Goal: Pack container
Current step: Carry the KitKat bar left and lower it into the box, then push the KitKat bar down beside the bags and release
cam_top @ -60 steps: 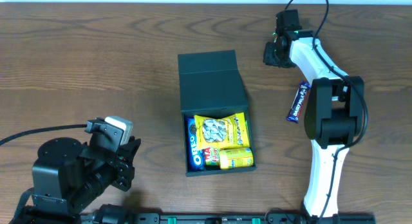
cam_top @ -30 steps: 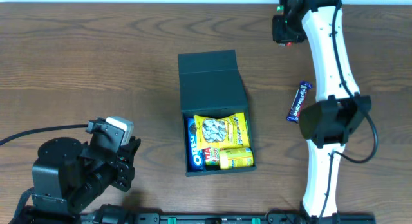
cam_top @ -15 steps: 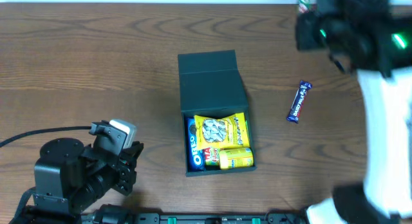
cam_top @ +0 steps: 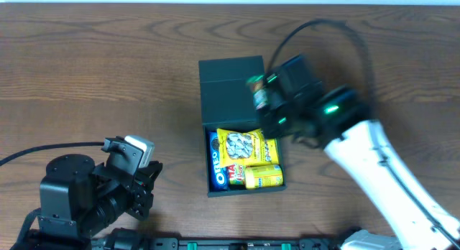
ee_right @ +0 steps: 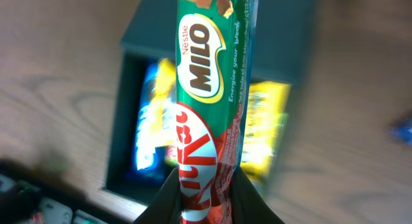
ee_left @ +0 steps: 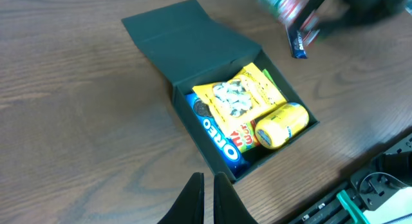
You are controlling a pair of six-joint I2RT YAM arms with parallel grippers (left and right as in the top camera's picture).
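Note:
The green Milo packet is lined up with the container's long side, so my right gripper keeps moving toward the blue Oreo packet and lets go above it.
The container is a dark box with its flap lid open toward the back, in the table's middle. It holds a blue Oreo packet, a yellow snack bag and a yellow tub. My right gripper is shut on a green and red Milo KitKat packet, and holds it above the open container. In the overhead view it is blurred over the box's right side. My left gripper is shut and empty, near the box's front corner.
A dark blue candy bar lies on the table right of the box; the right arm hides it from overhead. The left arm's base sits at the front left. A black rail runs along the front edge.
My right arm has swung from the far right back of the table to above the container, carrying the packet. The left arm has barely moved.

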